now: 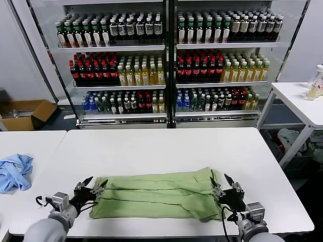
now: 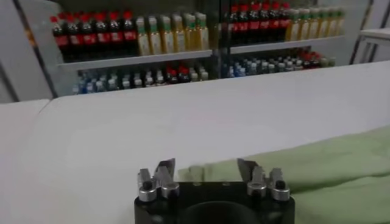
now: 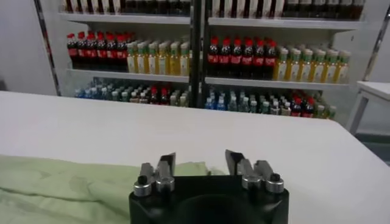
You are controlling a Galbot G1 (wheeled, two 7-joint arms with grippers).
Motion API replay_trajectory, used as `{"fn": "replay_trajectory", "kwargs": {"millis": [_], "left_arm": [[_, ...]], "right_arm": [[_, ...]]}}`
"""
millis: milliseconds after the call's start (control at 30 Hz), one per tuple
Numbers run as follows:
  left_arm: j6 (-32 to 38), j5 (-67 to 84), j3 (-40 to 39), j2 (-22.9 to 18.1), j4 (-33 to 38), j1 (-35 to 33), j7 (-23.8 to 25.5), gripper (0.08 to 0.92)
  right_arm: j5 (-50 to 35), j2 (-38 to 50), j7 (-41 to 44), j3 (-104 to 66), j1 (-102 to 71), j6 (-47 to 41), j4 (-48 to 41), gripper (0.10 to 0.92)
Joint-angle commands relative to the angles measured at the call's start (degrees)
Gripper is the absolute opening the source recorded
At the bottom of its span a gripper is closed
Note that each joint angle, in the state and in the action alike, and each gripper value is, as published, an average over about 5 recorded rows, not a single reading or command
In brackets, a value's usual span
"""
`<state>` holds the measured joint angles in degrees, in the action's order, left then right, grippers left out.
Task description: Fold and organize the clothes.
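Note:
I should pull the shirt's near end (image 1: 100, 180) toward the blue cloth with my left gripper before I fold it over, because the shirt's long band (image 1: 203, 193) stretches across to my right gripper.
A light green shirt (image 1: 156, 195) lies folded into a long band across the front of the white table (image 1: 161, 146), plain side up. My left gripper (image 1: 93, 185) is open at the shirt's left end, just above the cloth edge. My right gripper (image 1: 222, 184) is open at the shirt's right end. In the left wrist view the gripper (image 2: 206, 169) has green cloth (image 2: 329, 164) in front of it. In the right wrist view the gripper (image 3: 200, 161) stands over the shirt's edge (image 3: 61, 189). No checkered print or buttons show.
A crumpled blue cloth (image 1: 14, 171) lies on a second white table at the left. Drink shelves (image 1: 166, 60) stand behind the table. Another white table (image 1: 303, 101) with bottles is at the right. A cardboard box (image 1: 25, 113) sits on the floor.

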<state>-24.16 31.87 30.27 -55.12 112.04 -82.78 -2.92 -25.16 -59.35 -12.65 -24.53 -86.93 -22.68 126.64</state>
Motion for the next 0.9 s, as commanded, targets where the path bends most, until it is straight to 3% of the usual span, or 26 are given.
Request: {"fn": "replay_trajectory", "kwargs": {"millis": [33, 200, 333, 900], "left_arm": [[-1.39, -2.60, -3.62, -8.79, 4.37, -3.14, -18.24, 0.742], [-1.46, -1.45, -3.59, -10.71, 3.42, -3.54, -19.28, 0.817], [-0.55, 2.40, -3.62, -11.62, 2.26, -1.86, -19.64, 0.811], [-0.55, 3.93, -4.54, -12.90, 0.54, 0.21, -18.89, 0.342]], "right_arm": [[2.63, -0.51, -0.15, -1.24, -0.42, 0.26, 0.86, 0.656], [3.12, -0.51, -0.40, -0.61, 0.04, 0.39, 0.41, 0.789], [3.43, -0.53, -0.52, 0.05, 0.41, 0.55, 0.02, 0.820], [4.57, -1.04, -0.68, 1.24, 0.88, 1.15, -1.24, 0.823]]}}
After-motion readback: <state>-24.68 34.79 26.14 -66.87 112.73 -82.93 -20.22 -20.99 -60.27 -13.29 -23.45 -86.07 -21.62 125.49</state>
